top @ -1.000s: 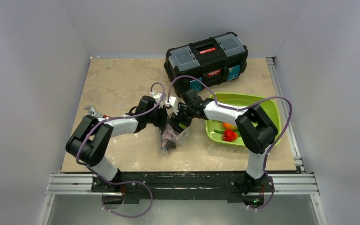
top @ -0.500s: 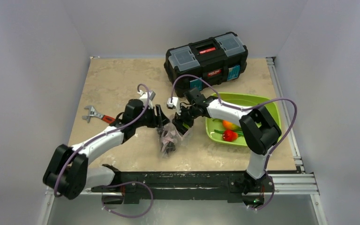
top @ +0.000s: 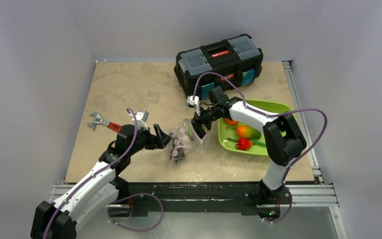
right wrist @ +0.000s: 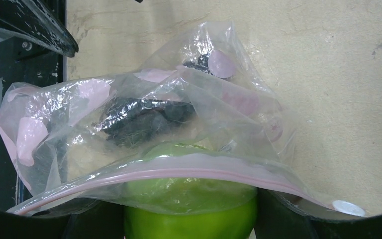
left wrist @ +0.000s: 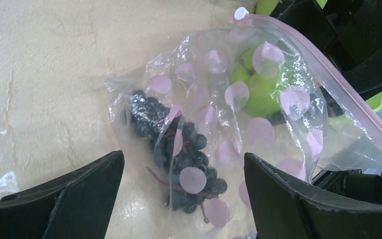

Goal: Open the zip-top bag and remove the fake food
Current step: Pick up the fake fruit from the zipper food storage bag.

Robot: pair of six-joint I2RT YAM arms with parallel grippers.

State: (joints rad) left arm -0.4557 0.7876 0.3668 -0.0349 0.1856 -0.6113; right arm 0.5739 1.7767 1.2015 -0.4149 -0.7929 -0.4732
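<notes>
My right gripper holds the green apple in the loose zip-top bag's opening (right wrist: 191,181), so next my left gripper pinches the bag's closed end (top: 172,153) before the apple comes out.
The zip-top bag (top: 181,143), clear with pink dots, lies crumpled on the table between both grippers. Dark purple grapes (left wrist: 179,149) sit deep inside it. A green apple (right wrist: 189,214) pokes out of the mouth under the pink zip strip (right wrist: 179,174). My right gripper (right wrist: 189,224) is shut on that apple at the bag's right end (top: 199,127). My left gripper (top: 161,139) stands wide open just left of the bag, holding nothing. In the left wrist view its fingers (left wrist: 69,199) flank the bag's near edge, and the apple (left wrist: 258,92) shows through the plastic.
A lime-green tray (top: 284,108) to the right holds an orange (top: 230,121), a mango (top: 246,132), a red pepper (top: 243,144) and green beans. A black toolbox (top: 220,59) stands at the back. A red-handled wrench (top: 102,122) lies at the left.
My left gripper let go of the bag, opened wide and drew back toward the near left. The right gripper closed on the apple and shifted right toward the tray.
</notes>
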